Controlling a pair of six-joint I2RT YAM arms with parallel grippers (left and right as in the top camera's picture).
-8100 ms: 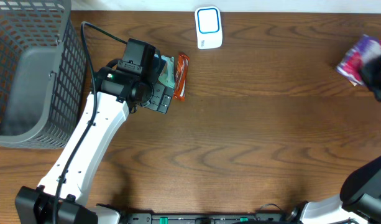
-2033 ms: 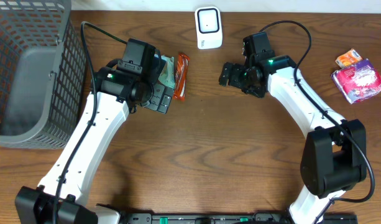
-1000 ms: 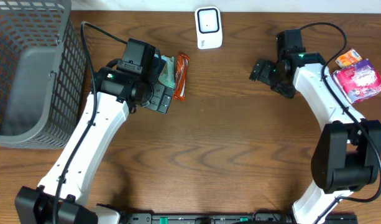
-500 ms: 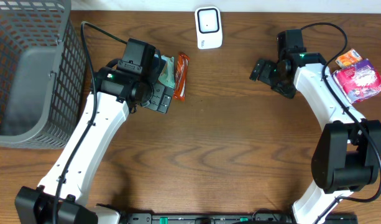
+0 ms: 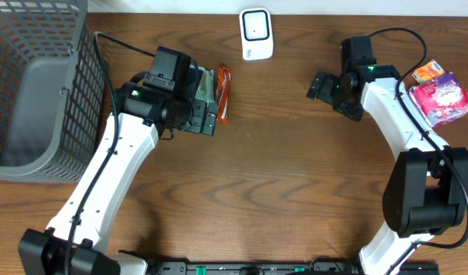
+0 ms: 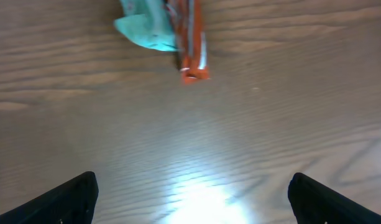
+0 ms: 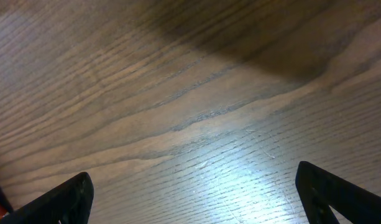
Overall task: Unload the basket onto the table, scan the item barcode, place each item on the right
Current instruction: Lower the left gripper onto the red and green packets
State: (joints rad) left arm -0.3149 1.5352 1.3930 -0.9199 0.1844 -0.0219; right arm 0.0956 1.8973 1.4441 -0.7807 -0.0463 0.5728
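The orange snack bar lies up against the teal packet, so the robot's left gripper should return and shift the bar onto the open wood before scanning.
A white barcode scanner with a black-rimmed window lies at the table's far edge. An orange snack bar and a teal packet lie together left of centre. My left gripper hovers just beside them, open and empty. In the left wrist view the orange bar and teal packet sit at the top, ahead of the left gripper. My right gripper is open over bare wood, as the right wrist view of it also shows.
A grey plastic basket stands at the far left. A pink-purple packet and a small orange packet lie at the far right, beside the right arm. Dark wood table.
My left gripper has shifted slightly toward the orange bar and teal packet. My right arm moved back right from the centre about two seconds ago and has held still since.
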